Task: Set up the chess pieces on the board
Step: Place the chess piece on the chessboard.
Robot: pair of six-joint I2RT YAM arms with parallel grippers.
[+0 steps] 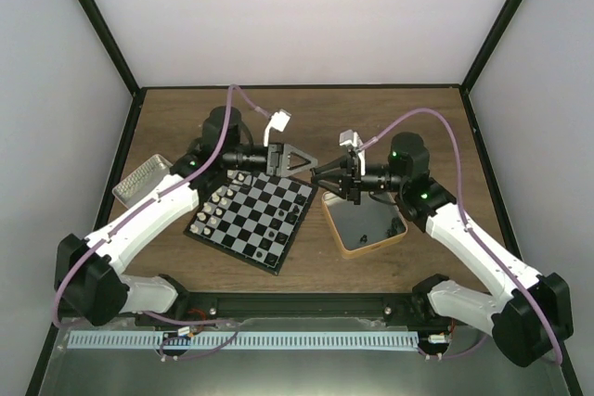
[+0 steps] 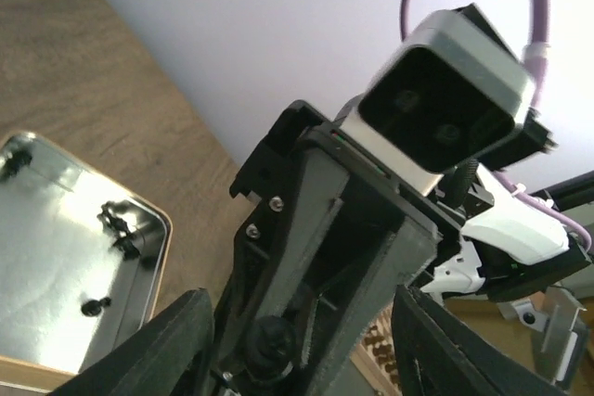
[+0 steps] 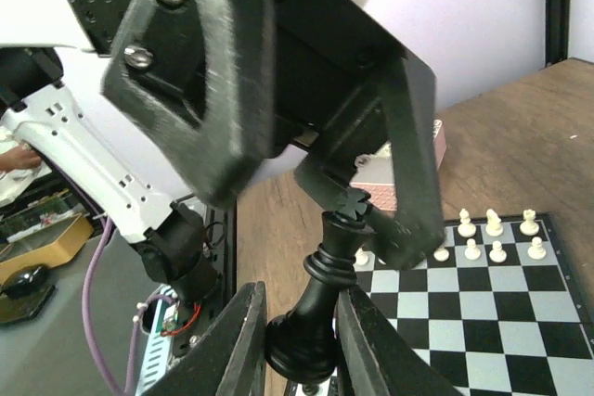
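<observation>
My left gripper should take the cross end (image 3: pixel 351 206) and my right gripper should open before the king goes on the board, because my right gripper is covering the black king's base (image 3: pixel 303 347).
The board (image 1: pixel 249 216) lies tilted in the middle of the table, with cream-white pieces (image 1: pixel 220 202) along its left edge and a few black pieces (image 1: pixel 275 232) near its right corner. My right gripper (image 1: pixel 322 174) is shut on the base of a black king (image 3: pixel 331 287), held in the air over the board's far right corner. My left gripper (image 1: pixel 295 160) faces it, jaws wide open. In the right wrist view the left gripper's fingers (image 3: pixel 409 183) spread on either side of the king's cross. The board (image 3: pixel 492 308) and white pieces (image 3: pixel 494 225) also show there.
A gold-rimmed tin (image 1: pixel 368 226) sits right of the board; the left wrist view shows it (image 2: pixel 37 229) holding a few black pieces (image 2: pixel 119 221). A silver tin (image 1: pixel 143 180) stands at the left. A pink-sided tin (image 3: pixel 388 185) shows behind the left gripper.
</observation>
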